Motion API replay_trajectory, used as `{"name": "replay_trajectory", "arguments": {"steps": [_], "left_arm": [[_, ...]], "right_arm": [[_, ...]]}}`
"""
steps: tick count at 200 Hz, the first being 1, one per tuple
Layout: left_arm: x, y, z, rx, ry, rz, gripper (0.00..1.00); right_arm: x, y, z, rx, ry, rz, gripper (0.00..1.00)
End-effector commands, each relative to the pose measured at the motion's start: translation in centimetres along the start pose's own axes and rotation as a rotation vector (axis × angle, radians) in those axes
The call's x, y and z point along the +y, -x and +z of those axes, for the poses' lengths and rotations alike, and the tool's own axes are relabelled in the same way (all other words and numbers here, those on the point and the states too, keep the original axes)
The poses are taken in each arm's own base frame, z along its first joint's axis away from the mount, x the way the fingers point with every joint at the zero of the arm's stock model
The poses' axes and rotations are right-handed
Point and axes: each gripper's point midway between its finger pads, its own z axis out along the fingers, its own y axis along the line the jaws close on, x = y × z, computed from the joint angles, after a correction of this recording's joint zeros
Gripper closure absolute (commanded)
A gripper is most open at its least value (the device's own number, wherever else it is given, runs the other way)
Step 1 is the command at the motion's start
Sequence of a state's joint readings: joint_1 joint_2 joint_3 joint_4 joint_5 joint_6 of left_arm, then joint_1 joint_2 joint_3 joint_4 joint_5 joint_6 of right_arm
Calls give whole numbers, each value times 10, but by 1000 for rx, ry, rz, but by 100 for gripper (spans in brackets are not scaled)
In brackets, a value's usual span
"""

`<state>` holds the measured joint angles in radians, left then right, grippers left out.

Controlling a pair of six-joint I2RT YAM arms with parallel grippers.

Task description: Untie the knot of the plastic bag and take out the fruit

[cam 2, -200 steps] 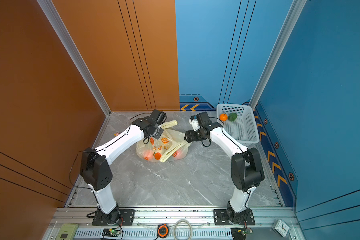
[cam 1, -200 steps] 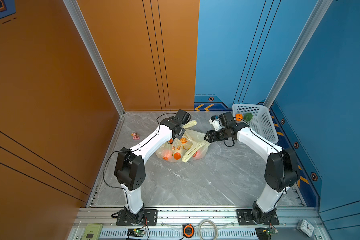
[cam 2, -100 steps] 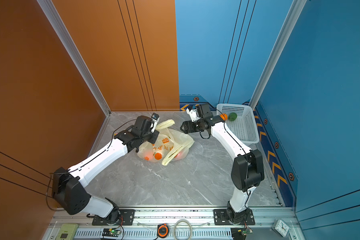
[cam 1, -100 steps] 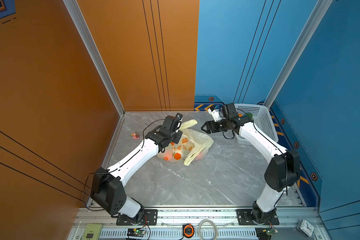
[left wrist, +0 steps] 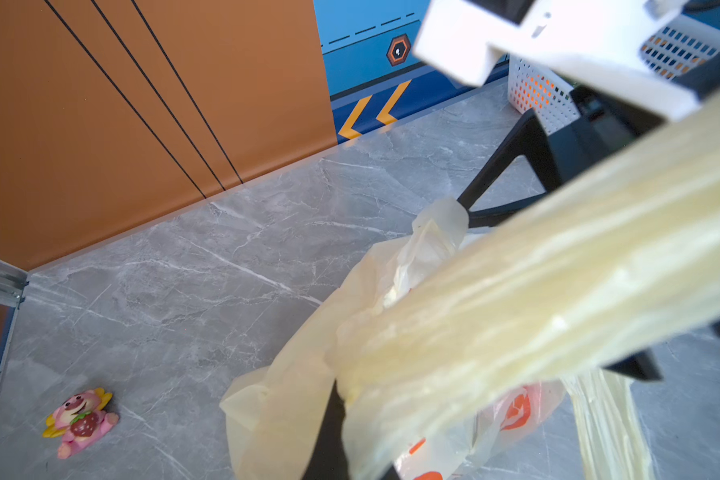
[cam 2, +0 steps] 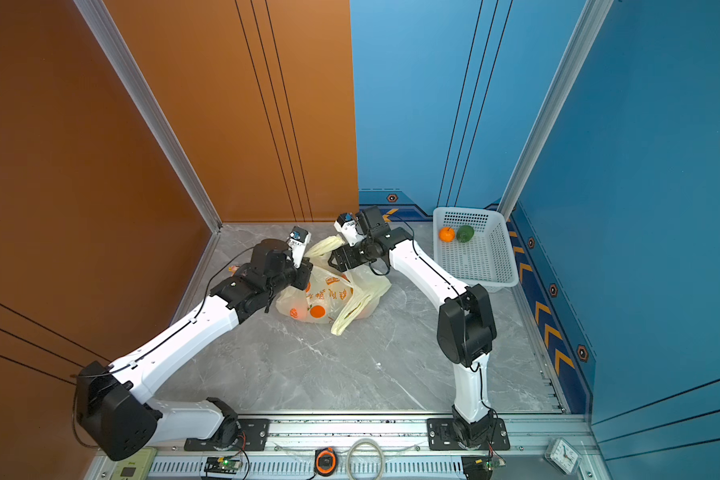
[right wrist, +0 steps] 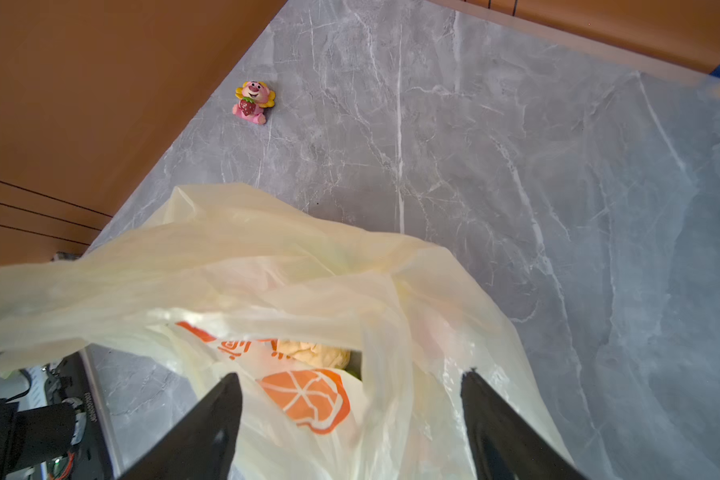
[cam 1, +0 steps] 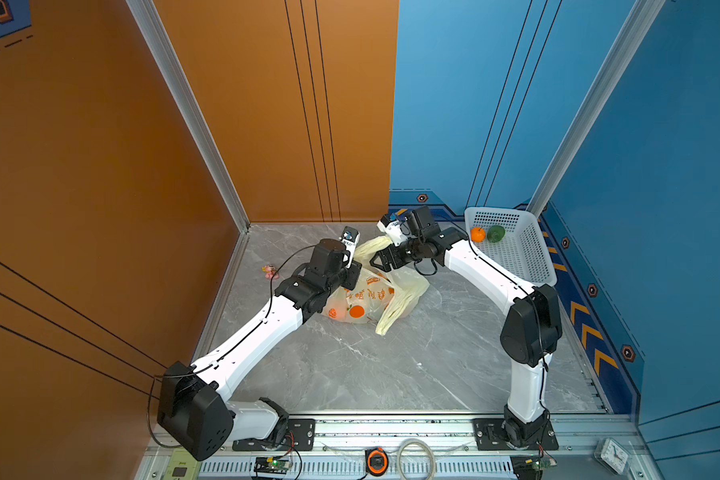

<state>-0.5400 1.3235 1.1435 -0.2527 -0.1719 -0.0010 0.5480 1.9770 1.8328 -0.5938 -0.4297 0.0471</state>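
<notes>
The bag's rim hangs down across the bag's opening (right wrist: 272, 300), so next my right gripper grabs the fold (right wrist: 386, 376) under it and pulls the opening wide before reaching in.
The plastic bag (cam 1: 368, 297) (cam 2: 329, 296) lies on the grey marble floor, pale cream with orange prints. My left gripper (cam 1: 355, 272) (left wrist: 341, 401) is shut on the bag's bunched rim, with a long handle strip (left wrist: 537, 282) stretched up from it. My right gripper (cam 1: 381, 262) (right wrist: 350, 399) hangs open just above the bag's mouth, one finger on each side. Fruit shows inside: a cream one (right wrist: 312, 353). A second handle strip (cam 1: 391, 311) lies loose toward the front. The knot is out of view.
A white perforated basket (cam 1: 528, 257) (cam 2: 495, 266) stands at the back right with an orange fruit (cam 1: 477, 235) and a green fruit (cam 1: 495, 233) in it. A small pink toy figure (cam 1: 270, 271) (right wrist: 253, 102) sits near the orange left wall.
My left gripper has closed on the bag's plastic while rising a little. My right gripper has shifted left over the bag's mouth, jaws staying wide.
</notes>
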Motion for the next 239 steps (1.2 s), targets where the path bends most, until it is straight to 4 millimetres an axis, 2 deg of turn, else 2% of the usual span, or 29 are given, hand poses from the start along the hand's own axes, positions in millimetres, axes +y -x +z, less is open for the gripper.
{"name": "replay_trajectory", "arguments": {"steps": [1,32,35,45,67,80,85,113,118,126,137,158,167,169,174,187,199,239], "left_arm": [[-6,10,-9,-56,-41,-26,100],[-9,10,-13,-68,-64,-35,100],[-9,10,-13,-69,-65,-37,100],[-10,7,-13,-64,-69,-42,100],[-10,4,-13,-58,-74,-54,100],[-9,4,-13,-58,-72,-60,100],[-9,3,-13,-54,-70,-61,100],[-7,-7,-17,-24,-59,-72,100],[-7,-9,-18,-18,-58,-73,100],[-5,-12,-21,-11,-54,-77,93],[-5,-17,-25,0,-53,-81,78],[-3,-22,-34,9,-43,-92,66],[-3,-22,-38,9,-45,-96,54],[-3,-33,-36,32,-42,-94,51],[-2,-37,-36,38,-41,-96,44],[-1,-39,-40,41,-36,-105,30],[0,-39,-44,35,-32,-112,23],[7,-25,-58,-15,-6,-117,15]], "right_arm": [[-18,-1,6,25,-109,-28,18],[-26,6,18,16,-131,-18,22],[-30,0,29,35,-126,-11,23],[-30,1,37,31,-103,-9,28],[-21,5,48,9,-10,11,60],[-22,4,50,11,-1,26,92],[-22,4,49,12,-5,30,100],[-36,0,30,3,-82,58,100],[-35,8,13,-28,-99,55,100],[-40,10,1,-44,-126,64,100],[-45,12,-16,-64,-155,76,100],[-49,20,-47,-101,-199,74,100],[-50,22,-58,-108,-215,64,100],[-49,22,-60,-109,-217,61,100],[-49,24,-65,-114,-223,54,100],[-46,25,-74,-110,-221,42,100],[-41,25,-79,-98,-206,31,100],[-14,24,-85,-100,-109,-22,100]]}}
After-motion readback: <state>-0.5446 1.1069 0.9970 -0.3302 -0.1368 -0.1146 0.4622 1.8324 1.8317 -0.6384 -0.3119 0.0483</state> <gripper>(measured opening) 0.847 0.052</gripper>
